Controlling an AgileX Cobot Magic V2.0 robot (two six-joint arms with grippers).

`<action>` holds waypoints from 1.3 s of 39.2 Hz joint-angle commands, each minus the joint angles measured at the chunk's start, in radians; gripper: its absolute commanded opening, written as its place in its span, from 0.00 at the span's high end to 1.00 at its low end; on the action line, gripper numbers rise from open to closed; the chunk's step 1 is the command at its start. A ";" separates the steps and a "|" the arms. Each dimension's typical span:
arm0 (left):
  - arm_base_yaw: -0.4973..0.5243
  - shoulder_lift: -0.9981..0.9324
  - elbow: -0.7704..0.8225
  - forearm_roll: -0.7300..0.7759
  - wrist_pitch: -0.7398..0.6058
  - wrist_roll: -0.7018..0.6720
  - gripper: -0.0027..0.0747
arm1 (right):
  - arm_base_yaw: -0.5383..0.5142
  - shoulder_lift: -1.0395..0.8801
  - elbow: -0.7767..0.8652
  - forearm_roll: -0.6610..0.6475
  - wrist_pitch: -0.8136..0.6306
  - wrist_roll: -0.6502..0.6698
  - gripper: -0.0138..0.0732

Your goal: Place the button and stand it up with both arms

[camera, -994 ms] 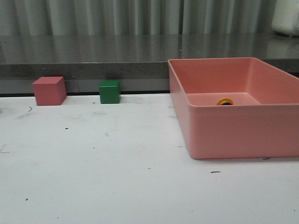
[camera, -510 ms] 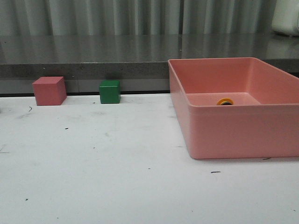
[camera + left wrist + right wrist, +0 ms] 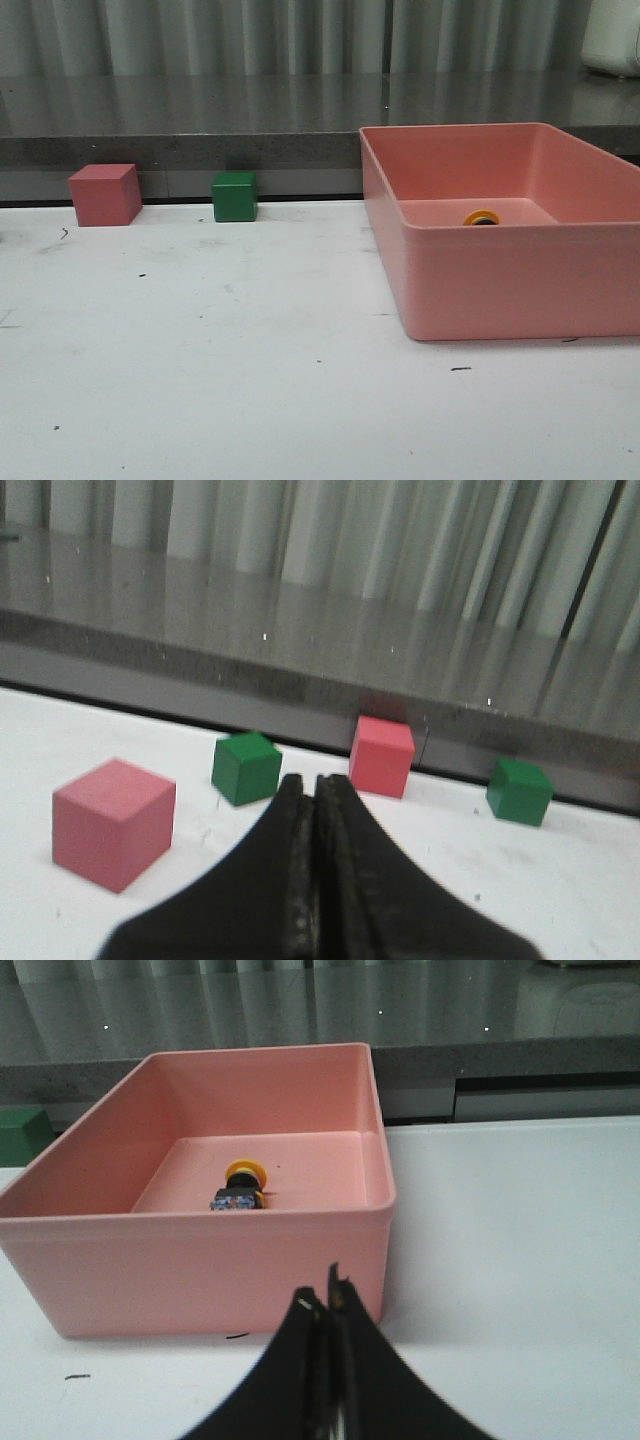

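The button (image 3: 241,1186) is in the pink bin, a long way from my left gripper, so my right gripper should first put it down on the white table (image 3: 165,300) for my left gripper.
The button (image 3: 241,1186) lies on its side on the floor of the pink bin (image 3: 200,1240), its yellow cap toward the far wall. In the front view only its yellow cap (image 3: 482,217) shows over the bin wall (image 3: 500,280). My right gripper (image 3: 323,1298) is shut and empty, in front of the bin's near wall, well short of the button. My left gripper (image 3: 314,783) is shut and empty, above the white table among coloured cubes. Neither arm shows in the front view.
In the front view a pink cube (image 3: 105,194) and a green cube (image 3: 235,196) stand at the table's back edge, left of the bin. The left wrist view shows two pink cubes (image 3: 112,822) (image 3: 381,756) and two green cubes (image 3: 245,767) (image 3: 519,791). A dark ledge (image 3: 180,150) runs behind.
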 commanded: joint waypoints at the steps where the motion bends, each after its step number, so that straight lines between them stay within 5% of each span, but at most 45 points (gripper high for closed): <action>1: -0.008 -0.021 0.013 -0.005 -0.204 -0.002 0.99 | -0.006 -0.010 -0.025 0.005 -0.122 -0.009 0.92; 9: -0.008 -0.016 -0.079 -0.003 -0.288 -0.002 0.99 | -0.006 -0.006 -0.204 0.005 -0.099 -0.009 0.92; 22: -0.008 0.282 -0.461 -0.003 0.105 -0.002 0.99 | -0.006 0.290 -0.524 0.005 0.131 -0.009 0.92; 38: -0.008 0.479 -0.514 -0.003 0.130 -0.002 0.98 | -0.006 0.540 -0.612 0.005 0.194 -0.009 0.91; 42: -0.008 0.479 -0.511 -0.003 0.130 -0.002 0.83 | -0.006 0.543 -0.612 0.005 0.194 -0.009 0.79; 51: -0.008 0.479 -0.483 -0.003 0.126 -0.002 0.14 | -0.006 0.546 -0.612 0.005 0.182 -0.009 0.23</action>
